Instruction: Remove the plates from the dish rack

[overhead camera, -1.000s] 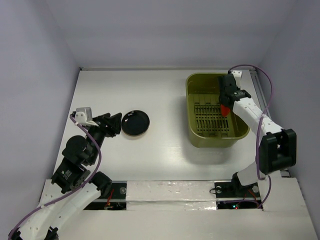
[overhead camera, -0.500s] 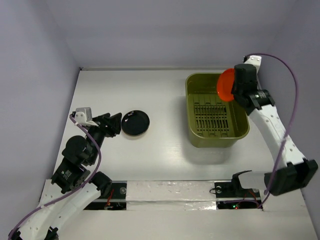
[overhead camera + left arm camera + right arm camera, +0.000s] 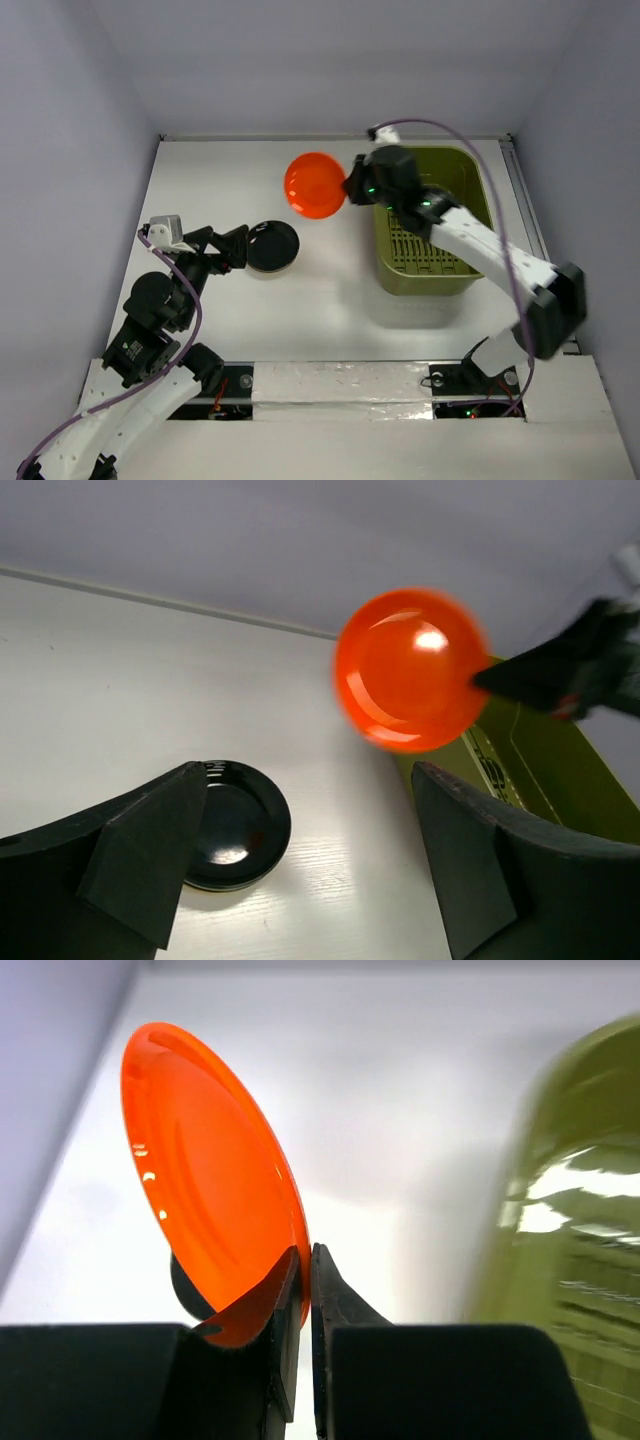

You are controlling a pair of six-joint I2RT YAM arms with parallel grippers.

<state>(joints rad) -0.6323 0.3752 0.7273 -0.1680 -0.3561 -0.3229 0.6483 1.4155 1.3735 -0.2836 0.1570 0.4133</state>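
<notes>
I can see the orange-red plate (image 3: 314, 185) facing up and the dark plate's top (image 3: 272, 245) clear, so my right gripper should keep lowering toward it until the plates stack.
My right gripper (image 3: 352, 185) is shut on the rim of an orange-red plate (image 3: 314, 185) and holds it in the air, left of the olive-green dish rack (image 3: 482, 266). The plate also shows in the right wrist view (image 3: 200, 1170), pinched at its lower edge, and in the left wrist view (image 3: 410, 668). The rack's slotted bottom shows no plates. A dark round plate (image 3: 272, 246) lies flat on the table, also in the left wrist view (image 3: 235, 825). My left gripper (image 3: 228, 247) is open and empty beside it.
White walls close the table at the back and sides. The rack (image 3: 545, 770) stands at the right of the white table (image 3: 220, 170). Cables loop over both arms.
My right gripper lifted the orange-red plate out of the rack and swung it left, past the rack's left wall. My left gripper opened a little wider by the dark plate.
</notes>
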